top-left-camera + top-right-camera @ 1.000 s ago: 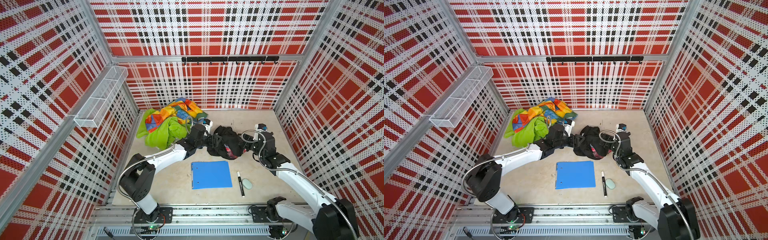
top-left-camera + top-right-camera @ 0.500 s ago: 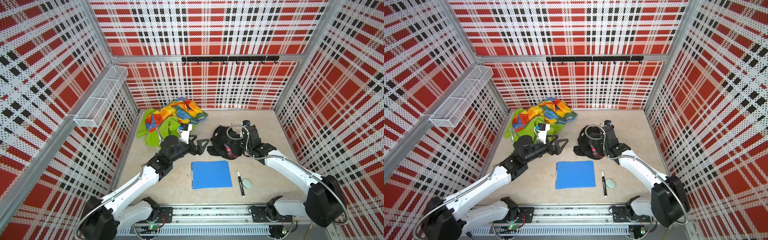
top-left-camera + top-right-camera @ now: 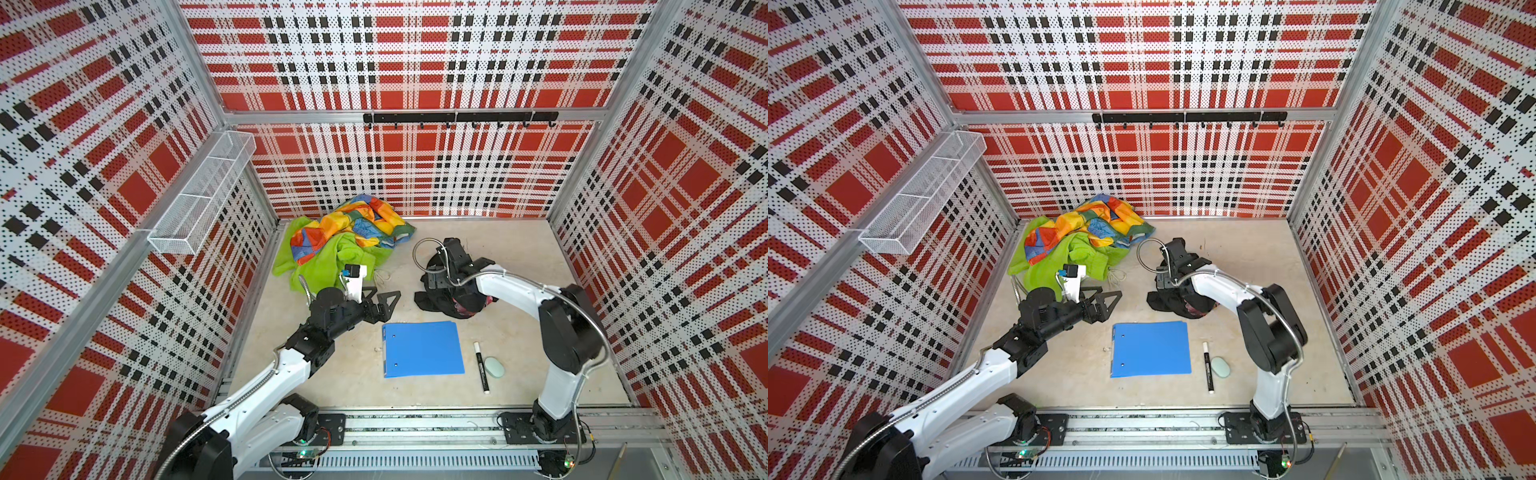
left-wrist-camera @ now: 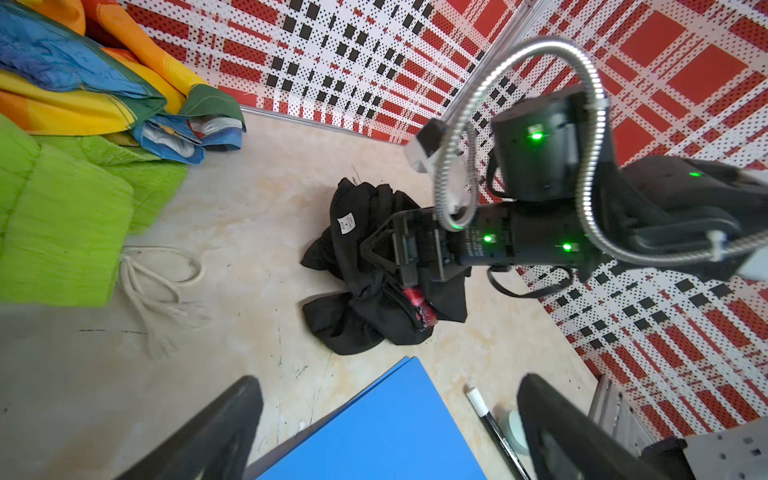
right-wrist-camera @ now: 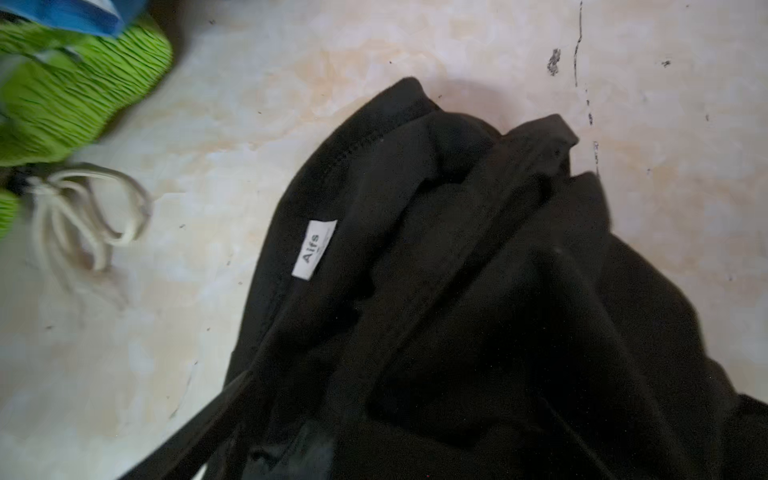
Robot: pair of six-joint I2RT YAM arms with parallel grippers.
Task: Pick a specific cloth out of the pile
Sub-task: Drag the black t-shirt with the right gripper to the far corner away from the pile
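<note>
The black cloth is lying just behind the folder, on the right gripper's side, so the robot's right gripper should pick it up and move it toward the open back corner.
The cloth is a crumpled black heap on the floor, right of the pile, with a red print patch and a white label. The pile of rainbow patchwork and lime-green fabric lies at the back left. My left gripper hangs open and empty between pile and cloth, above the folder's far corner. My right gripper hovers just over the cloth's left part, open; one finger shows wide to the side, the other is lost against the black fabric.
A blue folder lies in front of the cloth, with a black marker and a pale green oval to its right. The green garment's white drawstring trails on the floor. A wire basket hangs on the left wall.
Both grippers were at the cloth and have opened off it. The left arm has drawn back to the left and front. The right gripper has shifted over the cloth, which lies on the floor.
</note>
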